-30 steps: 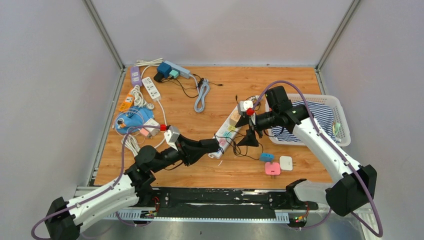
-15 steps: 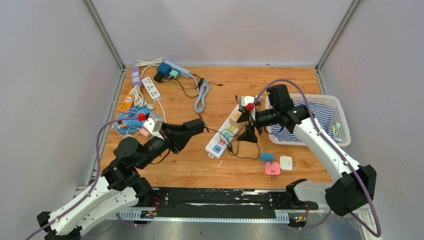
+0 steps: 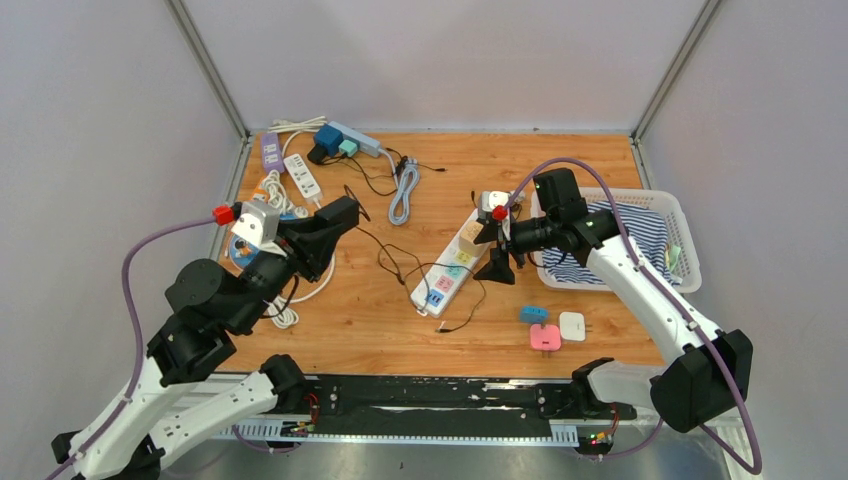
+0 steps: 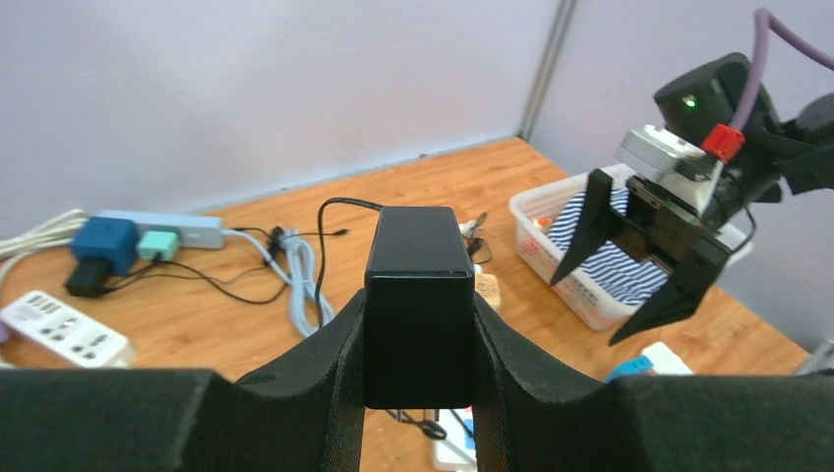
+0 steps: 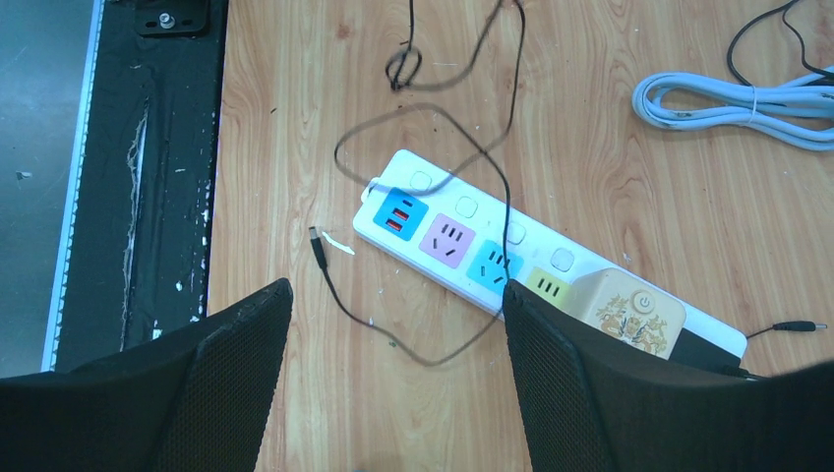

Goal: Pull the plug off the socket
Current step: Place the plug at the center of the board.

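Observation:
The black plug's cable crosses the white socket strip (image 3: 456, 266). My left gripper holds the plug far from the strip, so I should pass it to my right gripper (image 3: 484, 250).
My left gripper (image 4: 417, 297) is shut on a black block plug (image 4: 417, 256) and holds it in the air over the left part of the table, clear of the socket. In the top view the plug (image 3: 346, 209) trails a thin black cable (image 3: 400, 262) towards the white socket strip (image 3: 447, 272). The strip (image 5: 447, 236) has coloured outlets, and a cream adapter (image 5: 632, 313) is plugged in at its far end. My right gripper (image 3: 493, 252) hovers open above the strip, with nothing between its fingers (image 5: 236, 364).
A white basket (image 3: 640, 194) with striped cloth stands right of the strip. Small blue (image 3: 533, 314), pink (image 3: 545, 337) and white (image 3: 572, 326) adapters lie near the front. More power strips (image 3: 302, 175) and a pale coiled cable (image 3: 403, 195) crowd the back left.
My left arm has drawn back to the left and upward with the black plug, off the strip's near end, dragging its cable. The right gripper has stayed over the strip.

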{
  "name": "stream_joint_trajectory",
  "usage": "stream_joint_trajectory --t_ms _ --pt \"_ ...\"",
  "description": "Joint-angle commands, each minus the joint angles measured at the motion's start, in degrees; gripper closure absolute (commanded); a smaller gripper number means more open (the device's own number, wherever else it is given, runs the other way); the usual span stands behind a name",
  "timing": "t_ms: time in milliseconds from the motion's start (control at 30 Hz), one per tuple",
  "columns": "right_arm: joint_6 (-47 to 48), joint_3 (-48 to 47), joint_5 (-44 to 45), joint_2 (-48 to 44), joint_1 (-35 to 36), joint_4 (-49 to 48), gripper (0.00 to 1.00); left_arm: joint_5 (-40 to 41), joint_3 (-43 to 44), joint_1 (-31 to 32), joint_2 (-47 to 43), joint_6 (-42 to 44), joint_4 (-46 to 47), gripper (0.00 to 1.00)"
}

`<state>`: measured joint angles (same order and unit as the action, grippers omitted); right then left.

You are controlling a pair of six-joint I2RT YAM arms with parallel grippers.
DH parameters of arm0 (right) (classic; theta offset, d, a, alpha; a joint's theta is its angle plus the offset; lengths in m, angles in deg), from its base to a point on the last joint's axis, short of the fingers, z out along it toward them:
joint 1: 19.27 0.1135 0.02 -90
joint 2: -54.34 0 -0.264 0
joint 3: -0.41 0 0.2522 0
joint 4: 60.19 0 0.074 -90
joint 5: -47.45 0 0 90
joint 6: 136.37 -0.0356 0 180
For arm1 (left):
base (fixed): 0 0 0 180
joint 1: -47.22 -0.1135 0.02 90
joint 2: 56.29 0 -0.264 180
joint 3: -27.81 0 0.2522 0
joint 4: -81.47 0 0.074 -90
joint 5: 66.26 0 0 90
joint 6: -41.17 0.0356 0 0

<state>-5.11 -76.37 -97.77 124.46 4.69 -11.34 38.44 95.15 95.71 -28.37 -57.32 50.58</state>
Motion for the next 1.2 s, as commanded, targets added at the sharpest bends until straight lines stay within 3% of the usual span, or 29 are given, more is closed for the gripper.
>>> stream_joint_trajectory --t_ms 0,333,733,1167 --pt "-0.8 1.1 0.6 0.2 -0.8 -0.6 0.21 5.6 6.8 -0.3 2.4 6.6 -5.7 1.0" --pt "-0.7 1.2 1.1 0.7 -0.8 -0.6 0.21 15.1 16.6 -0.3 8.6 17.1 -8.5 1.0" --pt "-0.6 1.4 1.0 1.1 -0.9 -0.6 0.2 23.5 23.9 -0.3 9.2 24.6 -8.7 1.0" --pt "-0.5 1.6 -0.5 1.6 -0.9 -0.6 0.2 33.0 17.5 -0.2 9.2 32.1 -3.8 1.0"
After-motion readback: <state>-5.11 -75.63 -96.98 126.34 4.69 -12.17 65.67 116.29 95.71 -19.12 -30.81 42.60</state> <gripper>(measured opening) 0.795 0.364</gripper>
